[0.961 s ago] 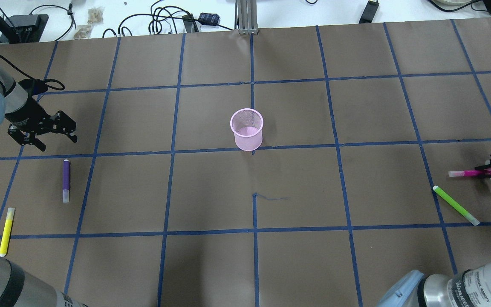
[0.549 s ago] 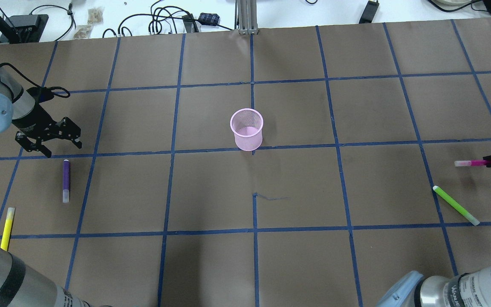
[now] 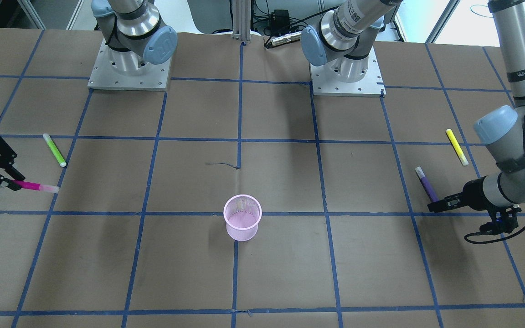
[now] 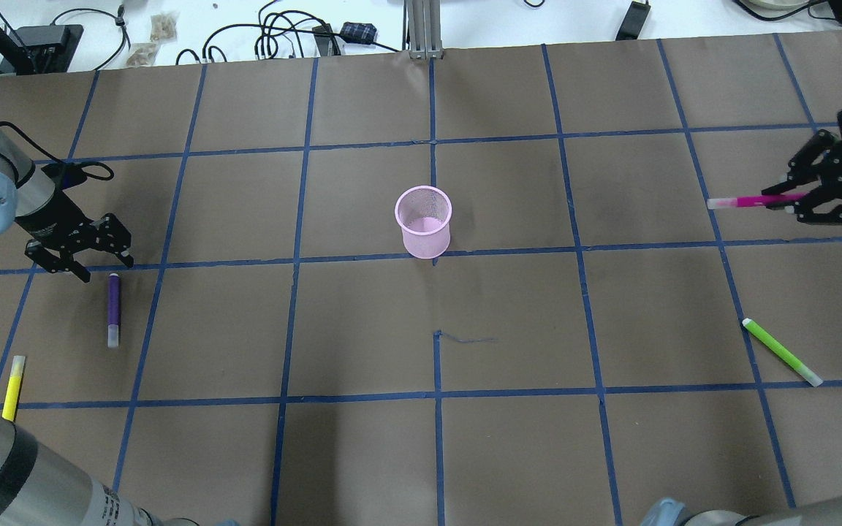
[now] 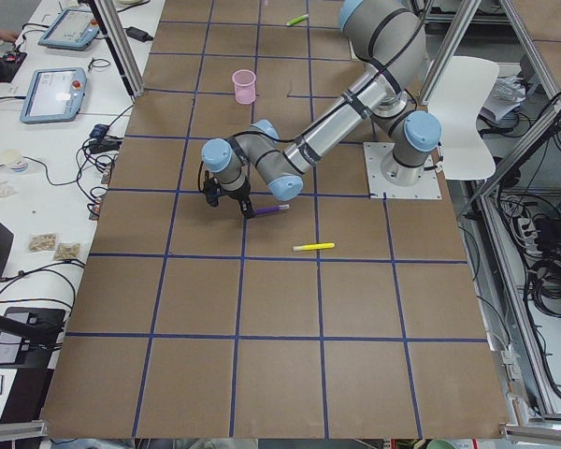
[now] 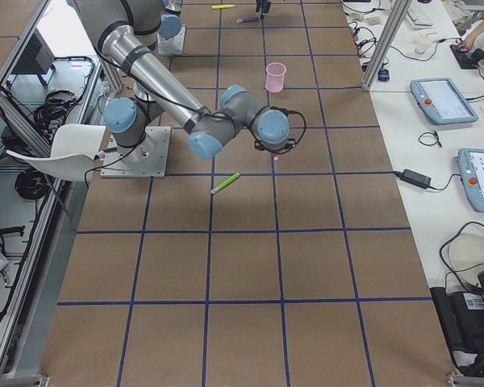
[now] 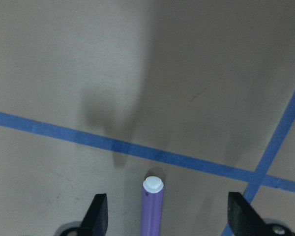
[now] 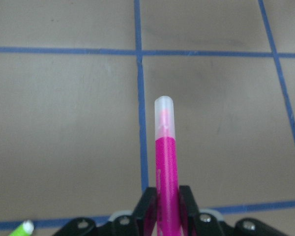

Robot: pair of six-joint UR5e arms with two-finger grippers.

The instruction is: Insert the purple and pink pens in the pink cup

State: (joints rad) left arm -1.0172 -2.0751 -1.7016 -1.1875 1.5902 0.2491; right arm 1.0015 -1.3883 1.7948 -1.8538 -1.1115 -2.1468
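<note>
My gripper will lower the purple pen into the cup, and the pen will lean against the cup's rim because the pink cup's opening is much wider than the pen.
The pink mesh cup stands upright and empty mid-table, and shows in the front view. The purple pen lies flat at the left. My left gripper is open just beyond the pen's far end. In the left wrist view the pen's tip lies between the two spread fingers. My right gripper is shut on the pink pen, held level above the table at the far right with its cap pointing toward the cup. The right wrist view shows the pink pen clamped.
A green pen lies at the right, nearer the robot than the right gripper. A yellow pen lies at the left front, by the left arm's body. Cables and boxes line the table's far edge.
My right gripper has lifted the pink pen off the table and carried it away from the robot and a little toward the centre. My left gripper has moved down to the purple pen's far end.
</note>
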